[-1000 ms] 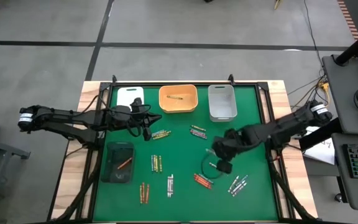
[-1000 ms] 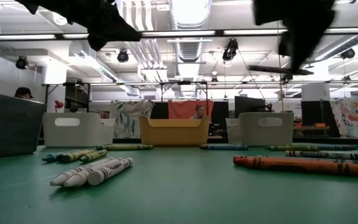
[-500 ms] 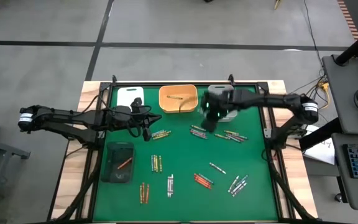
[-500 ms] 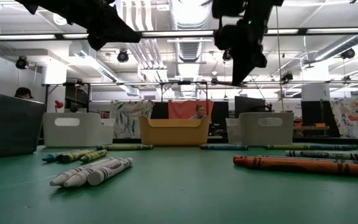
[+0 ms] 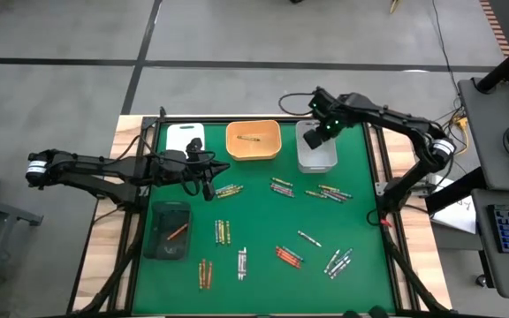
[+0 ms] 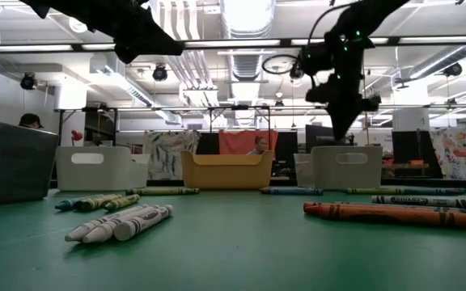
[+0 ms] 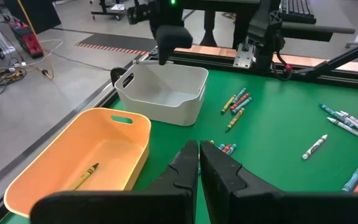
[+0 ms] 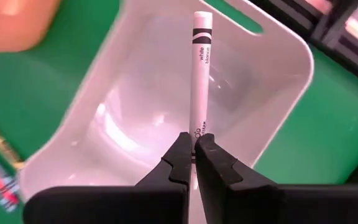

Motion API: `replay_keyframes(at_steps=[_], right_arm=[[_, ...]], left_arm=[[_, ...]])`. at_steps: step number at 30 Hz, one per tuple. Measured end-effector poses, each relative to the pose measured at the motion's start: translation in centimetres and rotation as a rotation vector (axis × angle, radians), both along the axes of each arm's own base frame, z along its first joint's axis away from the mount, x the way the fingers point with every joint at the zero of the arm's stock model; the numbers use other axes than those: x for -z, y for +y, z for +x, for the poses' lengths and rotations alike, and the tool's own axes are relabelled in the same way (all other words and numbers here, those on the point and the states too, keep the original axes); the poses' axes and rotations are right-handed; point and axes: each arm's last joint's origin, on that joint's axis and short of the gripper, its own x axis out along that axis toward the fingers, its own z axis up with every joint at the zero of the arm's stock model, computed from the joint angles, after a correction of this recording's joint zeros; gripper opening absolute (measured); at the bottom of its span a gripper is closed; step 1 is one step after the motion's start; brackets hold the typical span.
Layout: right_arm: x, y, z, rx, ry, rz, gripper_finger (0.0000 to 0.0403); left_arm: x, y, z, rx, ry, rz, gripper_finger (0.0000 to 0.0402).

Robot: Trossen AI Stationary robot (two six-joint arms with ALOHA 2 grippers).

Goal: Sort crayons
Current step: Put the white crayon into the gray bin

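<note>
I should keep lowering the white crayon (image 8: 201, 81) with my right gripper until it is between the tray's sides and then let go, because the crayon hangs over the open inside of the grey-white tray (image 5: 319, 158).
My right gripper (image 5: 318, 132) hangs over the grey-white tray (image 5: 316, 152) at the mat's far edge, shut on a white crayon (image 8: 199, 74); the low view shows it (image 6: 340, 109) above that tray (image 6: 346, 166). My left gripper (image 7: 199, 163) waits shut and empty above the mat's left half (image 5: 208, 187). Loose crayons lie in small groups on the green mat (image 5: 329, 193) (image 5: 223, 231) (image 5: 288, 256). A yellow crayon (image 5: 249, 138) lies in the orange tray (image 5: 254, 150), and a red one (image 5: 177, 231) in the dark tray (image 5: 170, 252). My right gripper pinches the white crayon's one end (image 8: 195, 129) between its two fingertips (image 8: 180, 152). The fingers come from above, slanting down, and the crayon lies crosswise to the fingers. It is lifted clear, its free end (image 8: 202, 18) over the grey-white tray's inside.
A white tray (image 5: 185, 137) stands at the far left beside the orange one. More crayon groups lie near the front (image 5: 206, 272) (image 5: 242, 261) (image 5: 338, 261) and mid-mat (image 5: 282, 186) (image 5: 229, 190). Black rails (image 5: 378, 168) frame the mat.
My right gripper has swung from the mat's middle right toward the far edge, turning as it went, and now stands over the grey-white tray. It has stayed shut. My left arm has kept still.
</note>
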Motion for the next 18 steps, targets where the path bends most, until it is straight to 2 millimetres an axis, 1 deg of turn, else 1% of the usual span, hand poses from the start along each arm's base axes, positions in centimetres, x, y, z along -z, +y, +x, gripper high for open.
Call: replay_keyframes(at_steps=[2,5,8,14,18], right_arm=[[0.4,-0.1,-0.1,-0.008,0.001,-0.001,0.0009],[0.8,-0.2,0.2,-0.020,-0.020,-0.022,0.0009],[1.6,-0.5,0.5,-0.016,-0.032,-0.031,0.0009],[4.4,-1.2,1.4,-0.012,-0.004,-0.004,0.0009],[6.0,-1.6,1.9,-0.041,0.026,0.015,0.0009]], left_arm=[[0.0,0.0,0.0,0.000,0.000,0.000,0.0000],[0.0,0.0,0.0,-0.001,0.000,0.000,0.0000],[0.0,0.0,0.0,-0.001,0.000,0.000,0.0000],[0.0,0.0,0.0,-0.002,0.000,0.000,0.0000],[0.0,0.0,0.0,-0.002,0.000,0.000,0.0000]])
